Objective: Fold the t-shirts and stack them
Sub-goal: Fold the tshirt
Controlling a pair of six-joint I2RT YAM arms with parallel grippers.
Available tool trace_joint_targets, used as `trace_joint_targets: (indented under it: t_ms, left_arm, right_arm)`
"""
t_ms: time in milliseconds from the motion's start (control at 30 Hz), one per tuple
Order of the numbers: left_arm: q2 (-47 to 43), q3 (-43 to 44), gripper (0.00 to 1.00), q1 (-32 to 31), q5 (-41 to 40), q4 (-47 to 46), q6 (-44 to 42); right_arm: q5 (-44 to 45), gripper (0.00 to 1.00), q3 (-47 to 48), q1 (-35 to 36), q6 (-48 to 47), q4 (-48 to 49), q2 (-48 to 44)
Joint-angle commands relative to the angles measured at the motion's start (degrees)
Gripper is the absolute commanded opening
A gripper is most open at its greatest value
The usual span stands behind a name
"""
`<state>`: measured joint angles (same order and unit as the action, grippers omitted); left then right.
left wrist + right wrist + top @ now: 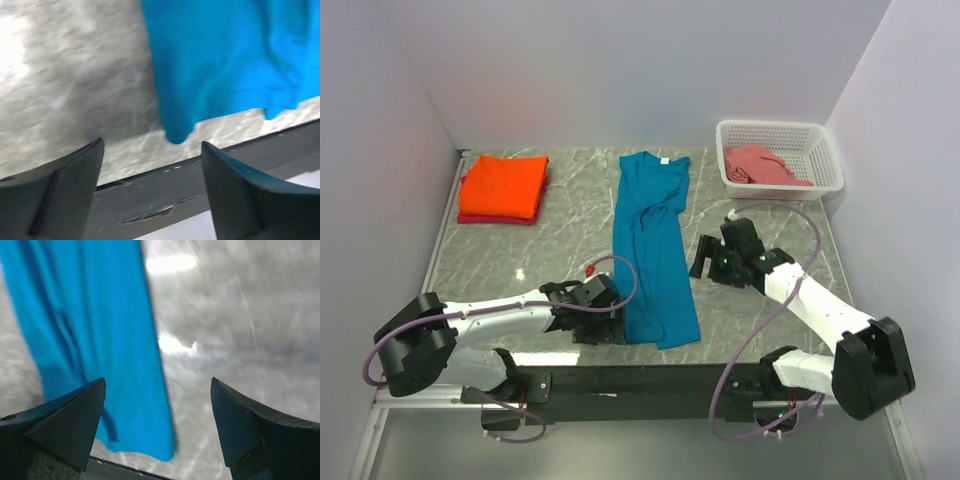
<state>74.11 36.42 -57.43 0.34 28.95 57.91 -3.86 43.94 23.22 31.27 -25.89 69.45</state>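
The robot's right gripper sits next to the shirt's middle (pixel 666 262), away from the hem. It needs to pinch the hem's near corner (pixel 694 340) on its own side before both grippers fold the shirt.
The teal-blue t-shirt (pixel 652 250) lies folded lengthwise in a long strip down the middle of the table, collar at the far end. My left gripper (pixel 603 318) is open and empty just left of the strip's near corner (pixel 176 134). My right gripper (pixel 705 260) is open and empty just right of the strip's middle; its wrist view shows the shirt's right edge (pixel 100 355) between the fingers. The bright orange t-shirt (pixel 504 185) lies folded on the magenta one (pixel 496 218) at the far left. The salmon-pink t-shirt (pixel 763 165) lies in the basket.
A white lattice basket (pixel 780 133) stands at the far right. The table's dark front rail (pixel 650 380) runs just in front of the shirt's near hem. White walls close in the table at the back and sides.
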Motion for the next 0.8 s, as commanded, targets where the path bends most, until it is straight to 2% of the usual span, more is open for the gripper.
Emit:
trace_joint_targets:
  t_ms: [0,133,233,333,367,433,567,700,767]
  left_arm:
    - [1.47,-0.65,0.81,0.12,3.35,-6.27,1.59]
    - [4.29,0.13,0.73,0.65,4.49,-7.59,0.72]
    - [5.78,1.02,0.57,0.65,4.5,-6.89,0.45]
    - [6.66,1.19,0.28,0.65,4.32,-6.45,0.89]
    - [6.84,0.93,0.12,0.74,4.49,-6.54,1.06]
    - [7.71,1.1,0.01,0.74,4.49,-6.19,1.33]
    - [8.07,1.11,0.01,0.74,4.93,-6.1,1.68]
    - [6.49,0.75,0.01,0.65,4.5,-5.48,2.12]
    - [5.96,0.58,0.01,0.74,3.97,-5.05,2.21]
  right_arm:
    - [1.84,0.91,-3.94,-0.2,2.48,0.05,-5.81]
    - [0.43,0.9,-8.69,-0.2,3.45,-1.0,-9.15]
    - [-0.62,0.89,-10.36,-0.11,3.71,-2.75,-10.82]
    - [-3.51,0.88,-13.25,-0.2,3.54,-2.77,-13.01]
    - [-6.66,0.87,-14.23,-0.11,3.63,-2.33,-13.29]
    - [-10.36,0.86,-16.68,0.15,3.89,-1.1,-13.46]
    - [-15.29,0.83,-19.42,2.7,5.73,0.13,-13.81]
    - [-14.26,0.81,-19.51,8.4,7.49,-0.65,-11.89]
    - [-13.37,0.75,-19.51,10.26,8.54,-0.65,-10.66]
